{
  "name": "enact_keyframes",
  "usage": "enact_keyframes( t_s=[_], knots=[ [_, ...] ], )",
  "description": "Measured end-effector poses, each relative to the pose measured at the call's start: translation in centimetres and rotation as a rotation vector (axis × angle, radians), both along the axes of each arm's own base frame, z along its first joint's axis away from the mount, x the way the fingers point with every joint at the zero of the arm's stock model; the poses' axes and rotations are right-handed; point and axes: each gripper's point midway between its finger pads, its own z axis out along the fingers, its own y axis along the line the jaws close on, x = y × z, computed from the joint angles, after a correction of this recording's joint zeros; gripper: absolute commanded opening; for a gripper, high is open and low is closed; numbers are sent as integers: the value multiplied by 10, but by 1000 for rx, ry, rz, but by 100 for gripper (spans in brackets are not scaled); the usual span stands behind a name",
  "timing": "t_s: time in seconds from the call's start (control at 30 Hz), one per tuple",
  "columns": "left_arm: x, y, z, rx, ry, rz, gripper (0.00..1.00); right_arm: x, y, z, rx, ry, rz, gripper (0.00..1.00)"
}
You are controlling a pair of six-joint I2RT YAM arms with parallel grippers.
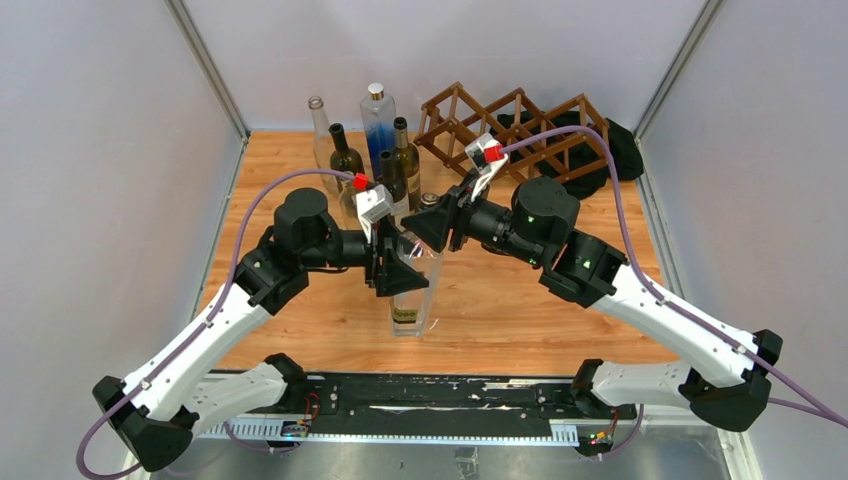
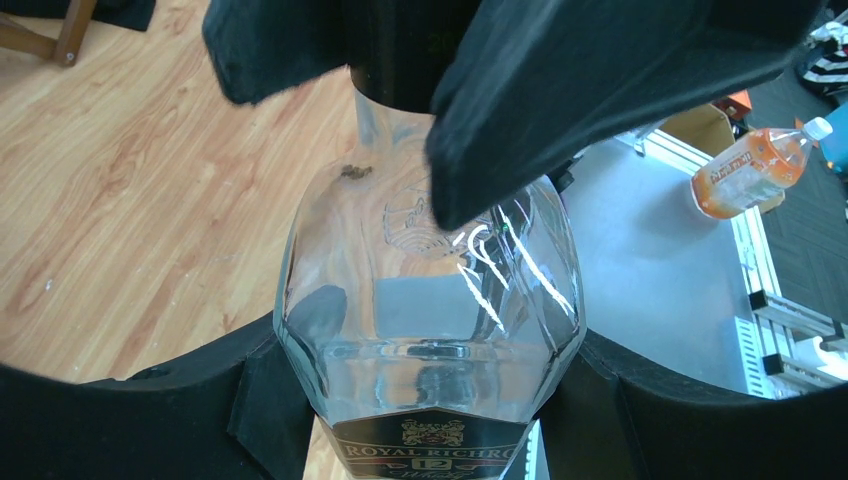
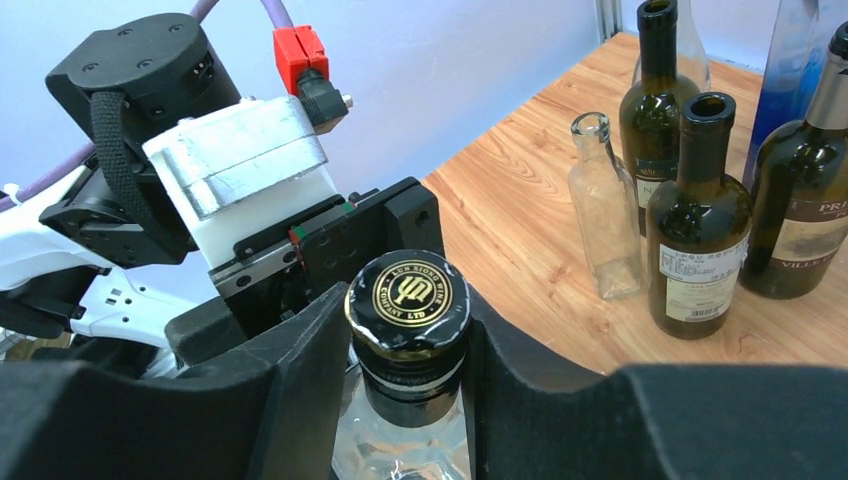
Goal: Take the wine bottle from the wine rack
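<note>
My two grippers are holding the wine bottle's cap and body [image 2: 430,290]. My left gripper should open and move away before my right gripper stands the bottle next to the dark green bottles [image 1: 411,165].
The wine bottle [image 1: 412,295] is clear glass with a black cap and a dark label, and it is held in the air above the wooden table, apart from the wine rack. My left gripper [image 1: 398,262] is shut on its faceted body [image 2: 430,300], with a black finger pressed on each side. From the right, my right gripper [image 1: 432,222] is shut on the black cap [image 3: 408,292], both pads touching it. The dark brown lattice wine rack [image 1: 510,125] sits at the back right, its visible cells empty.
Several bottles stand at the back centre: dark green ones [image 1: 346,155], a tall blue one [image 1: 378,120] and a clear one [image 1: 320,125], close behind my grippers [image 3: 697,225]. Black cloth [image 1: 622,150] lies behind the rack. The enclosure walls close in both sides.
</note>
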Motion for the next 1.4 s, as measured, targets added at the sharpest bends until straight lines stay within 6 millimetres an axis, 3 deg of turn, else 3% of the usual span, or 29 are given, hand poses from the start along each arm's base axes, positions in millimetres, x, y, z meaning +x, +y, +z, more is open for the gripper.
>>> enact_keyframes(
  t_s=[0.17,0.2,0.23,0.3,0.33,0.37,0.43,0.47,0.63,0.77,0.87,1.1,1.23,1.4],
  knots=[
    [0,0,14,-20,-17,5,0,3,7,-6,-12,9,4,47],
    [1,1,16,-23,-19,8,0,4,8,-6,-7,6,5,43],
    [1,1,18,-25,-21,10,0,4,9,-5,-4,4,5,34],
    [2,1,19,-26,-22,14,0,4,9,-2,6,-3,6,3],
    [1,1,18,-26,-12,13,9,4,9,-1,4,-10,5,0],
    [1,2,18,-25,-9,12,40,4,9,-1,5,-8,7,0],
    [1,3,17,-19,-14,17,88,5,10,-1,3,-11,7,0],
    [2,4,16,-11,-18,23,98,5,10,-2,-1,-11,8,0],
    [16,17,22,49,-97,110,100,15,12,-24,-103,-13,-9,0],
    [36,40,24,111,-148,210,100,41,1,-45,-207,-46,-68,0],
    [54,63,18,169,-160,298,100,72,-14,-57,-272,-80,-147,0],
    [97,127,5,294,-206,536,100,166,-42,-94,-342,-73,-337,0],
    [125,172,-4,349,-246,708,100,213,-46,-115,-333,-75,-408,0],
    [160,221,-20,401,-206,869,100,252,-38,-143,-319,-84,-446,0]
  ],
)
